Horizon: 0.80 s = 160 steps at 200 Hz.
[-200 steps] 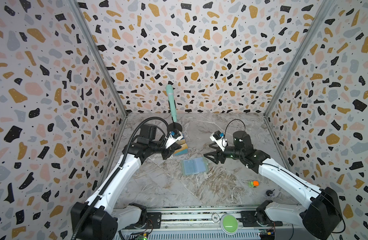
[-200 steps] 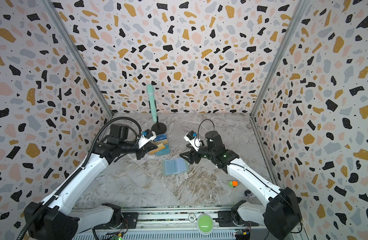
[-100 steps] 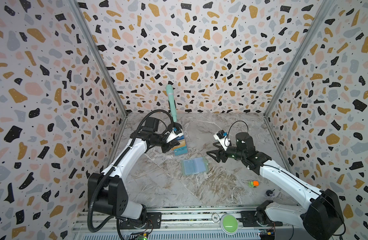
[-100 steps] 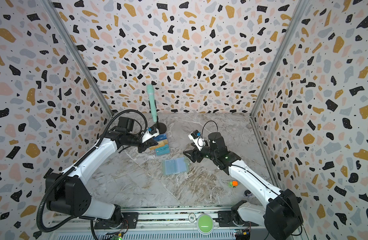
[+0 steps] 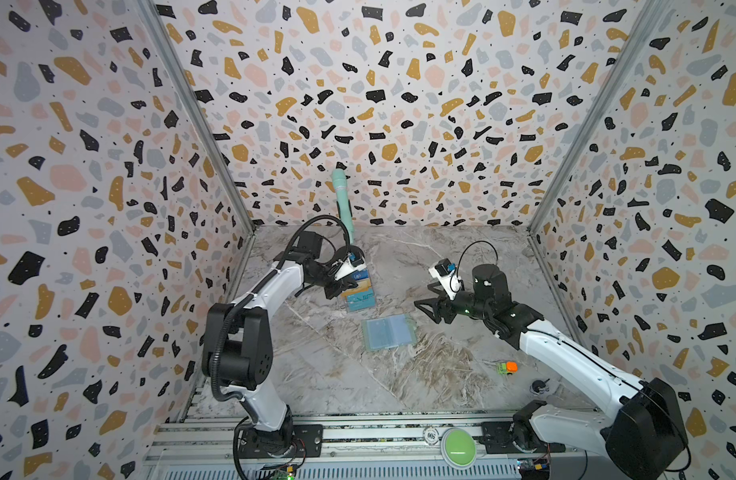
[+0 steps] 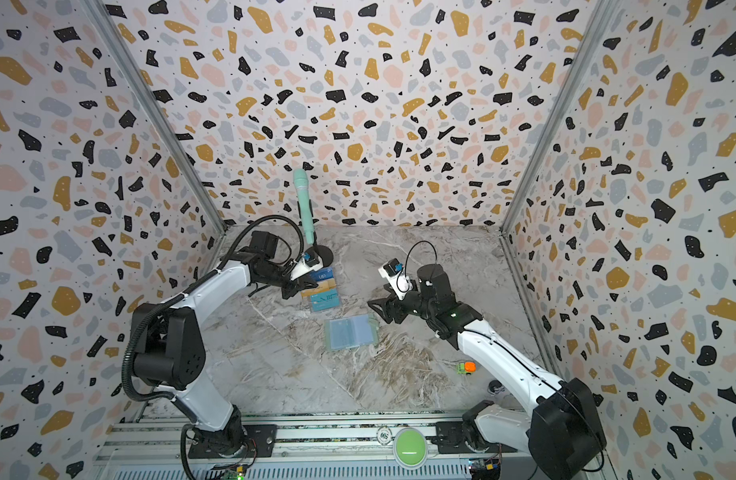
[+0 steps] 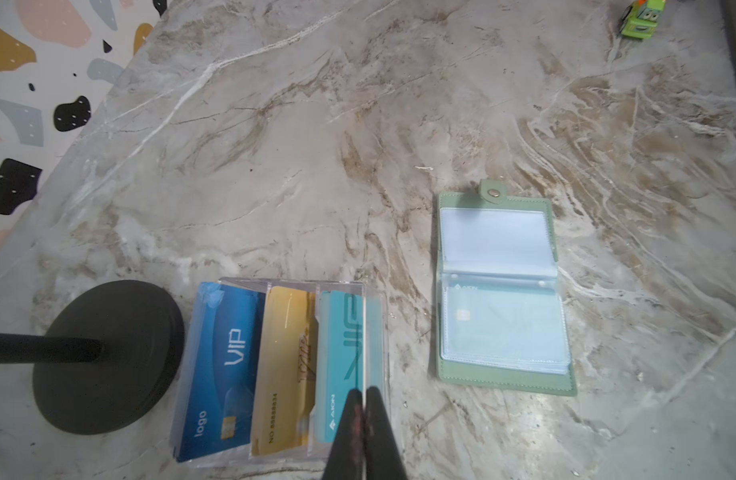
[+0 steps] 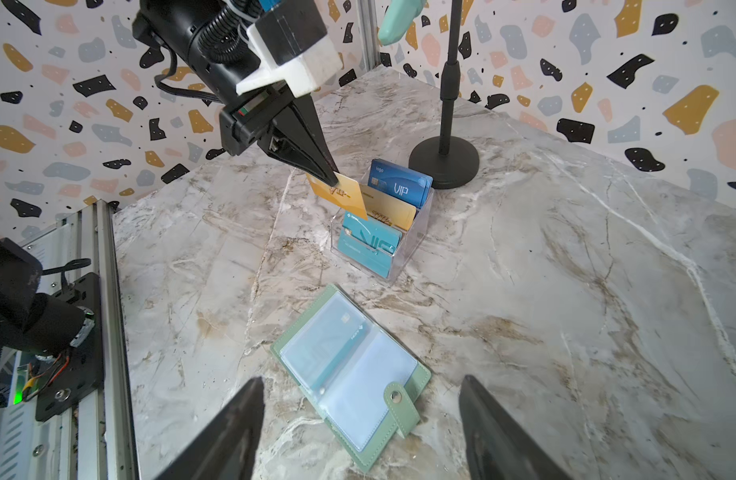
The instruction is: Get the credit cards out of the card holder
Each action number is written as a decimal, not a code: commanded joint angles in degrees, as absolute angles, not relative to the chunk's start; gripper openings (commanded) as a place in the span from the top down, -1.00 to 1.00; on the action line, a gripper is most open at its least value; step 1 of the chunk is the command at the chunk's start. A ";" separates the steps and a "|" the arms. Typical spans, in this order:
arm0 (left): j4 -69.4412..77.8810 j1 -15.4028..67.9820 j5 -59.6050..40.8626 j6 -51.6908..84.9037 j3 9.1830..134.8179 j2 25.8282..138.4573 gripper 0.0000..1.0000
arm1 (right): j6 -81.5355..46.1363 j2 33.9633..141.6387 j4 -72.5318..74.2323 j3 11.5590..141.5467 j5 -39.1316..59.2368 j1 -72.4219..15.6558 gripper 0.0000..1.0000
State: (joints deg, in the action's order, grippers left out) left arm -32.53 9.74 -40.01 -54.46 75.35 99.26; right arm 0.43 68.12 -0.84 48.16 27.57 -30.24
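I should keep carrying and lowering the yellow card [image 8: 349,195] with my left gripper until it slides in beside the clear stand's gold cards [image 8: 392,210], as it hangs parallel to them.
The mint-green card holder [image 5: 389,332] [image 6: 351,332] lies open and flat mid-table, its snap tab [image 8: 395,399] loose. A teal card [image 8: 337,340] shows inside one pale sleeve [image 7: 499,328]. My left gripper [image 8: 333,180] [image 5: 343,286] is shut on a golden yellow credit card [image 8: 341,193], held just above the clear tiered stand [image 8: 382,232] [image 7: 274,365]. In the left wrist view this card appears edge-on as a thin line [image 7: 364,332]. My right gripper [image 8: 360,380] [image 5: 428,307] hovers open over the holder's tab side, with nothing between its fingers.
The clear stand holds blue, gold and teal cards. A black round stand base [image 7: 108,357] with a mint microphone [image 5: 341,195] is just behind it. A small green and orange toy car [image 5: 506,368] sits front right, with a small black object [image 5: 538,386] near it.
The left arm's elbow has swung up and back while its gripper moved down to the clear stand with the yellow card. The right gripper has barely shifted.
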 commanded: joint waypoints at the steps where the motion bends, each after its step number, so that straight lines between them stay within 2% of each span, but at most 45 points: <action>1: -26.64 9.49 -39.00 -52.97 75.00 99.43 1.00 | 0.13 66.63 -0.30 48.41 27.16 -29.87 -0.48; 160: -18.63 9.32 -36.61 -48.51 73.61 105.47 1.00 | -0.78 66.97 0.41 47.94 26.28 -29.52 -0.49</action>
